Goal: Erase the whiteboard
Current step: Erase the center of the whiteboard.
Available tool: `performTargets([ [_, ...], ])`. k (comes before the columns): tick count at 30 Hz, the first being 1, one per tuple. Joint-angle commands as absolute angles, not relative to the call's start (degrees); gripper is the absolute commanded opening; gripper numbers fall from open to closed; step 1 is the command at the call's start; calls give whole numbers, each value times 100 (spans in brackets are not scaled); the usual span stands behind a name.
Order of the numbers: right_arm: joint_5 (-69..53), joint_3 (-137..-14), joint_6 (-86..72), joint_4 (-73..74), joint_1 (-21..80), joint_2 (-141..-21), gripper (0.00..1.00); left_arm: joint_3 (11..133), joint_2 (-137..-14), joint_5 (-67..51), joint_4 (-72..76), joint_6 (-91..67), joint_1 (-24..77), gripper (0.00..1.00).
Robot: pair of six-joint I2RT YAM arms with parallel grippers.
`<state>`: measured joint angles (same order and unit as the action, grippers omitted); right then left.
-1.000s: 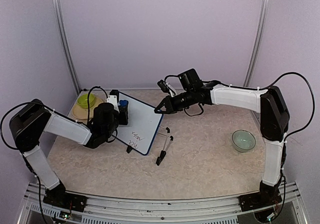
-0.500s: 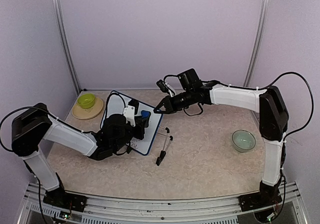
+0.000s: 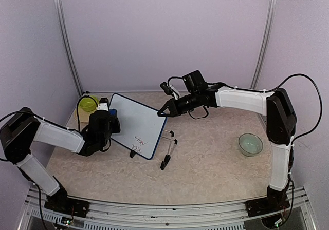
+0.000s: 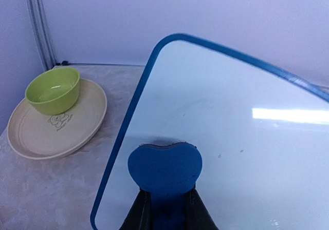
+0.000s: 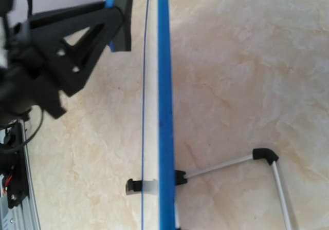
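Note:
Next, I bring the eraser lower with my left gripper and wipe back across toward the handwritten marks (image 3: 138, 144), because the eraser is by the frame on the whiteboard's blank upper part (image 4: 180, 91).
The whiteboard (image 3: 138, 123) stands tilted on its silver fold-out legs (image 3: 169, 153), left of the table's middle. Handwritten marks (image 3: 140, 139) show on its lower part, and its upper part is blank. My left gripper (image 3: 111, 123) is shut on a blue heart-shaped eraser (image 4: 164, 167). The eraser is held just off the whiteboard (image 4: 231, 132) near its left frame edge. My right gripper (image 3: 163, 113) is shut on the board's upper right corner. In the right wrist view the blue frame (image 5: 164, 112) runs edge-on down the picture and my own fingers do not show.
A green bowl (image 3: 88, 103) sits on a beige plate (image 3: 77, 116) at the back left, close to my left arm. A pale teal bowl (image 3: 250, 144) stands on the right side of the table. The board's leg (image 5: 226, 166) sticks out over the tabletop.
My left gripper swept the eraser from the board's upper left across to its right side, then back to the left edge. The right gripper and the board stayed in place.

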<state>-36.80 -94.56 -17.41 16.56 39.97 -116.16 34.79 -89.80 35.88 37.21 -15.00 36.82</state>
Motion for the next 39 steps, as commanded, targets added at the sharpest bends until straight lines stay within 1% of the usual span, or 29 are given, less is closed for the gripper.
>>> performTargets([
  [1, -3649, -9484, -1612, 1717, 4104, -11796, 0, 3235, -9168, 3778, 3531, -1729, 3570, 11],
  [7, -3568, -9704, -1651, 1806, 4097, -11874, 0, 3351, -9512, 3591, 3410, -2049, 3672, 10],
  [16, -3500, -9774, -1772, 1761, 4034, -11896, 0, 2906, -9582, 3247, 4501, -1791, 4530, 11],
  [29, -3573, -9695, -1816, 1696, 4026, -11895, 0, 3275, -9808, 3032, 4797, -1877, 5311, 11],
  [32, -3568, -9645, -1813, 1667, 4012, -11866, 0, 3175, -9687, 3274, 4868, -1835, 5313, 11],
  [34, -3581, -9625, -1813, 1658, 4008, -11850, 0, 3180, -9637, 3727, 4649, -1840, 5269, 11],
  [37, -3601, -9591, -1813, 1625, 3999, -11842, 0, 3450, -9641, 4564, 3535, -2368, 5021, 11],
  [39, -3616, -9580, -1821, 1612, 3999, -11839, 0, 3519, -9639, 4875, 2944, -2829, 4804, 10],
])
